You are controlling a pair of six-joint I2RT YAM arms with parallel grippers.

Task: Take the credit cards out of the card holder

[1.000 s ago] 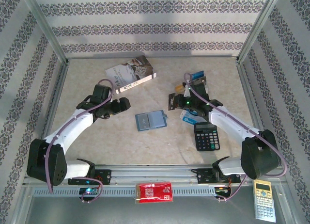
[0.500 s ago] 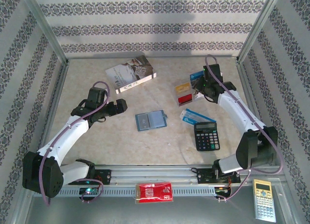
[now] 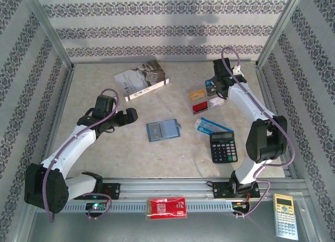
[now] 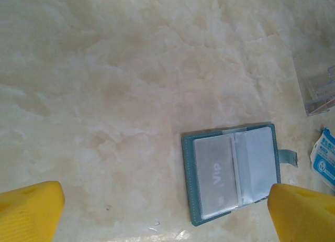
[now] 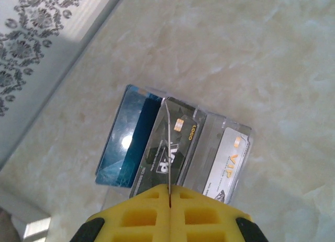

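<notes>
The thin card (image 5: 168,125) is hanging with its edge down over the black card's slot (image 5: 157,159), so my right gripper goes on lowering it and lining it up with the clear tray until it is inside.
The blue-grey card holder (image 3: 163,130) lies open and flat at the table's middle. In the left wrist view the card holder (image 4: 233,171) shows clear sleeves, one holding a pale "Vip" card (image 4: 215,174). My left gripper (image 3: 131,114) hovers to its left, open, with its yellow fingertips (image 4: 30,206) spread wide and nothing between them. My right gripper (image 3: 218,88) is at the back right, shut on a thin card (image 5: 167,147) seen edge-on. Under it lie a blue card (image 5: 125,142), a black card (image 5: 180,140) and a white VIP card (image 5: 230,163).
A clear tray (image 3: 204,99) holds the removed cards at back right. A blue-white packet (image 3: 209,127) and the black calculator (image 3: 223,146) lie right of the holder. The grey-white book (image 3: 141,79) sits at the back left. A red pack (image 3: 166,207) and yellow calculator (image 3: 285,217) rest off the table's front.
My right arm swung from beside the holder to the back right, carrying the thin card over the laid-out cards. The left gripper stayed almost still.
</notes>
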